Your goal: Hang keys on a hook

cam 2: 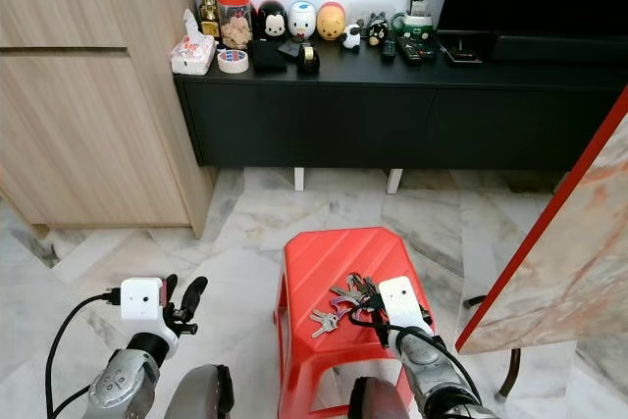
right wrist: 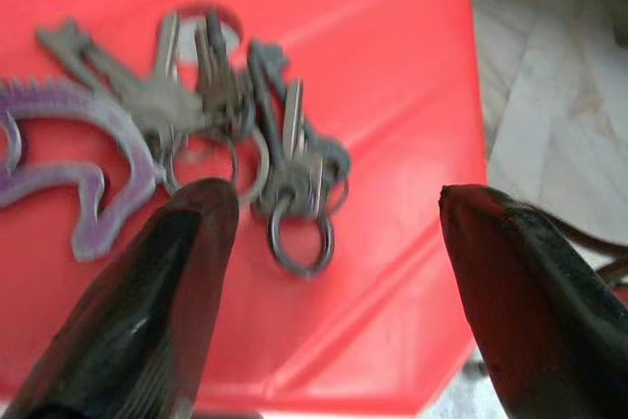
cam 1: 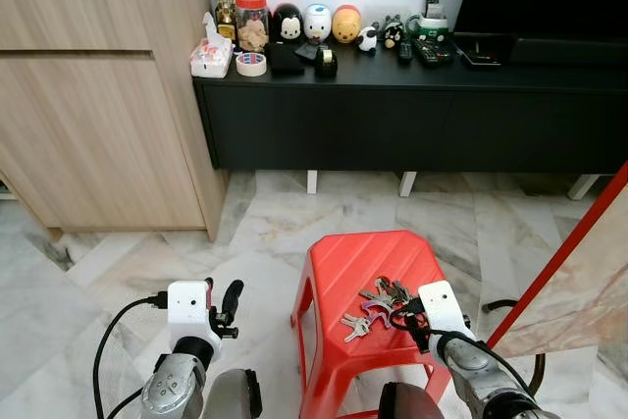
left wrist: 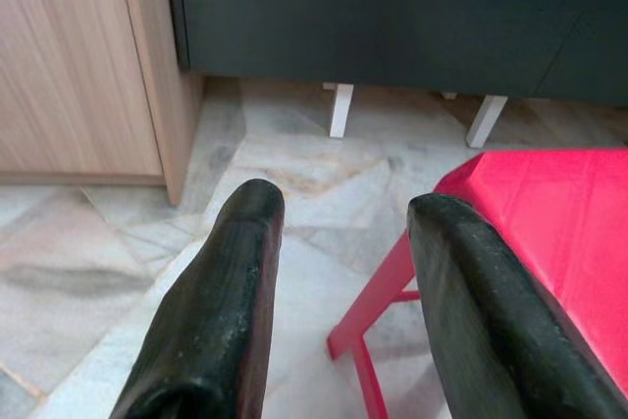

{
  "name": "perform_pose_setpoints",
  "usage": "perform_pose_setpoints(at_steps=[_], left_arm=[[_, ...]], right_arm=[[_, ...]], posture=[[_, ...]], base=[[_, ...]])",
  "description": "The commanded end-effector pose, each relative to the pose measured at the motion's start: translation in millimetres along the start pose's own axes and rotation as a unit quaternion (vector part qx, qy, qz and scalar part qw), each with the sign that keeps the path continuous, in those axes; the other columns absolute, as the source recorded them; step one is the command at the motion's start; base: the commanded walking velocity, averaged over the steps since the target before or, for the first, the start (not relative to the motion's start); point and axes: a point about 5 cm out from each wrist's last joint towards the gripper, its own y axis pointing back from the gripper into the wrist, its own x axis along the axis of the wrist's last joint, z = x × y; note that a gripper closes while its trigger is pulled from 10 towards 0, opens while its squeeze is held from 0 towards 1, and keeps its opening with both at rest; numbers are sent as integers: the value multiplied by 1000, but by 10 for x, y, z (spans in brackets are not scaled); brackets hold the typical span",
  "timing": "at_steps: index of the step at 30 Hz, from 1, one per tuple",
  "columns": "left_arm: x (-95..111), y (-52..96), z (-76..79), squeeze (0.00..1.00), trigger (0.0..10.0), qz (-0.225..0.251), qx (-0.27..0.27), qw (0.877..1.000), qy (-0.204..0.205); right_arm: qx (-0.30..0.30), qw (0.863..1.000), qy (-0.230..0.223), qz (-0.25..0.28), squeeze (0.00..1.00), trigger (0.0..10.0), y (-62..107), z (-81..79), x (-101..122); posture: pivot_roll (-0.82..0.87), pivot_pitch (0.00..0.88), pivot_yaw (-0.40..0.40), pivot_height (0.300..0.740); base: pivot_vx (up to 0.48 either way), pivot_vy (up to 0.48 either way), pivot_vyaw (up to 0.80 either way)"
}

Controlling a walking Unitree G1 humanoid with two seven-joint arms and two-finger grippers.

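The metal ring (right wrist: 300,238) runs through only its own keys, so these keys (right wrist: 296,162) will come loose and leave the purple tag behind when the robot lifts.
A bunch of keys (cam 1: 378,301) with a purple toothed tag (right wrist: 59,139) lies on top of a red plastic stool (cam 1: 348,262). My right gripper (cam 1: 410,319) hovers at the stool's right side, just above and to the right of the keys. In the right wrist view its fingers (right wrist: 186,242) are spread wide, and the key rings (right wrist: 294,223) lie just ahead of the tips; it is open and holds nothing. My left gripper (cam 1: 228,301) is low to the left of the stool, over the floor. Its fingers (left wrist: 235,272) stand apart, so it is open too.
A long black cabinet (cam 1: 412,115) stands against the back wall with jars, toy figures and remotes on top. A wooden cupboard (cam 1: 88,95) is at the left. A red-edged marble panel (cam 1: 579,272) leans at the right. Marble floor (cam 1: 265,223) surrounds the stool.
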Motion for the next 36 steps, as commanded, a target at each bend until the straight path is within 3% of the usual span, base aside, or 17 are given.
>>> perform_pose_setpoints(at_steps=[1,8,13,26,36], left_arm=[[20,2,32,0,10000,0,-7,1000,-5],[115,31,52,0,10000,13,-9,1000,-5],[126,81,42,0,10000,14,-7,1000,-7],[208,132,18,0,10000,18,-2,1000,-17],[214,159,23,0,10000,15,1,1000,-20]], right_arm=[[-7,1000,-8,12,0,10000,-5,51,48],[-7,999,-20,37,0,10000,-2,66,100],[-20,999,-16,25,0,10000,2,104,62],[12,998,9,53,0,10000,-31,-22,251],[-18,999,26,17,0,10000,-43,37,212]], posture=[[88,45,-42,593],[90,83,-36,593],[98,112,-33,593],[106,134,-29,593],[103,135,-31,593]], base=[[0,0,0],[0,0,0],[0,0,0],[0,0,0],[0,0,0]])
